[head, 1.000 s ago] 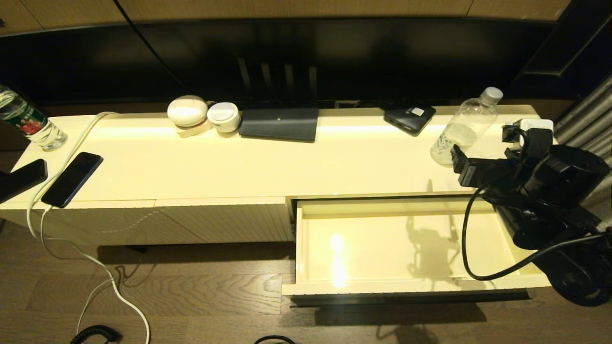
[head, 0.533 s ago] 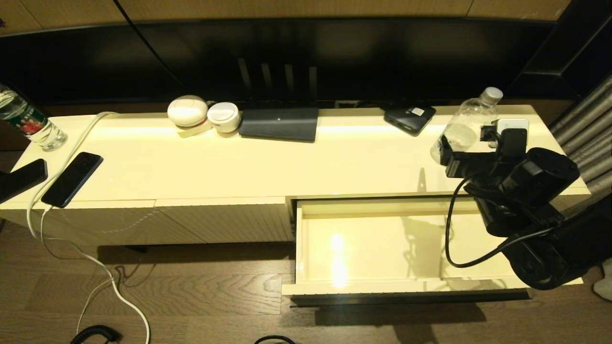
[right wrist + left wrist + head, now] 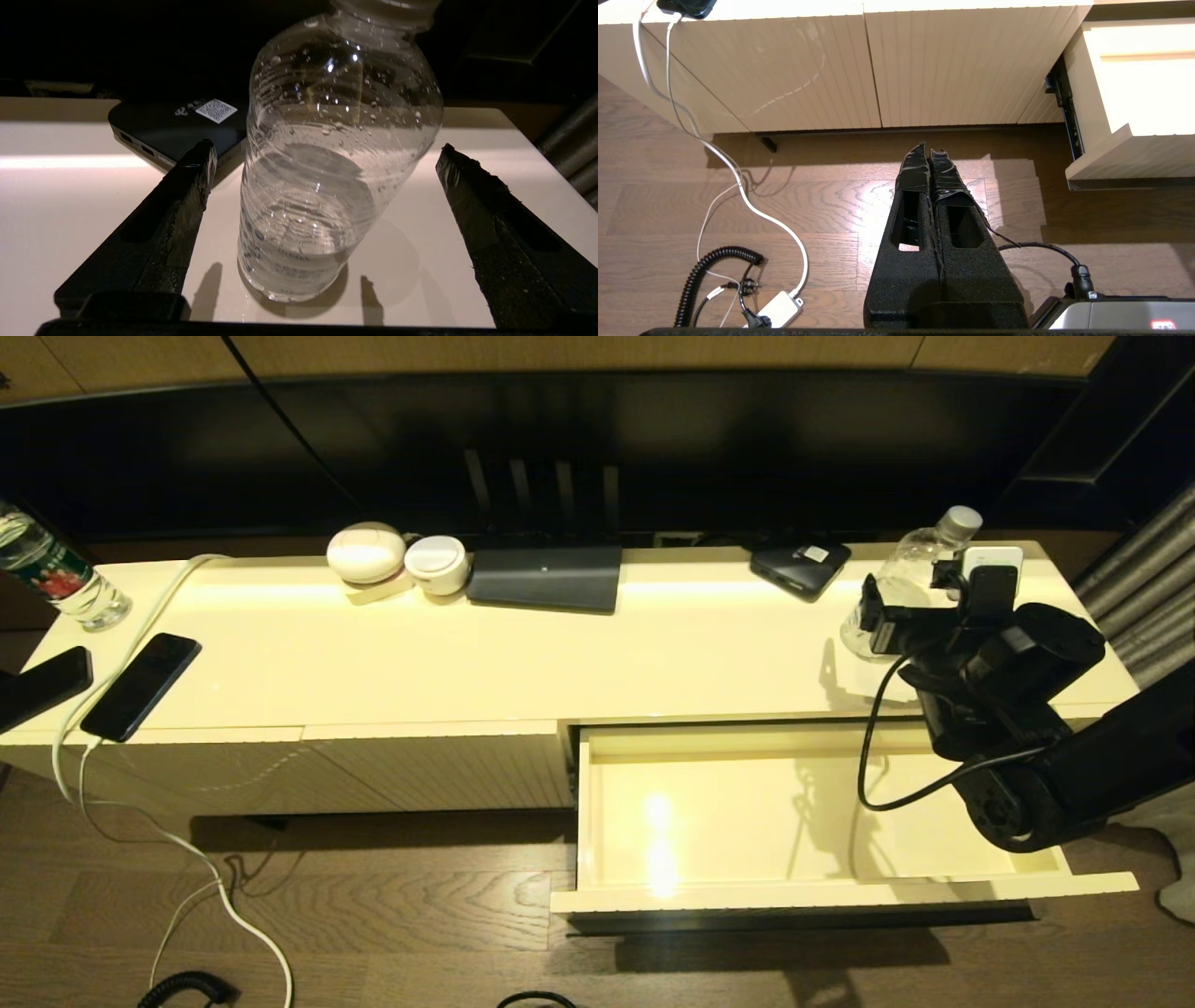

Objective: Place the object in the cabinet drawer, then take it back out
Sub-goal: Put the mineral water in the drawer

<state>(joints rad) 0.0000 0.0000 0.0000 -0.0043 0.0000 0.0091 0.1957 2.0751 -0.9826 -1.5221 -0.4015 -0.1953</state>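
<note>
The water inside (image 3: 305,215) will stay in when the robot tips the small clear bottle over into the drawer, because the pale cap (image 3: 960,522) is on the bottle.
The small clear bottle (image 3: 898,586) with a pale cap stands upright on the cabinet top at the far right. My right gripper (image 3: 907,609) is open around it. In the right wrist view the bottle (image 3: 322,196) stands between the two black fingertips (image 3: 198,163), with a gap on each side and nearer the left one. The cabinet drawer (image 3: 822,894) is pulled out below, and its glossy cream inside holds nothing. My left gripper (image 3: 927,150) is shut on nothing and hangs over the wooden floor before the ribbed cabinet front, with the drawer's corner (image 3: 1125,158) to one side.
A black box (image 3: 800,566) lies just left of the bottle, close to my right gripper's left finger. A dark flat device (image 3: 546,577), two white round things (image 3: 366,553), a phone (image 3: 140,686) on a white cable and a labelled bottle (image 3: 54,577) sit further left.
My right arm has moved toward the back of the cabinet top and slightly left. Its open fingers now stand on either side of the bottle. The bottle and drawer have not moved.
</note>
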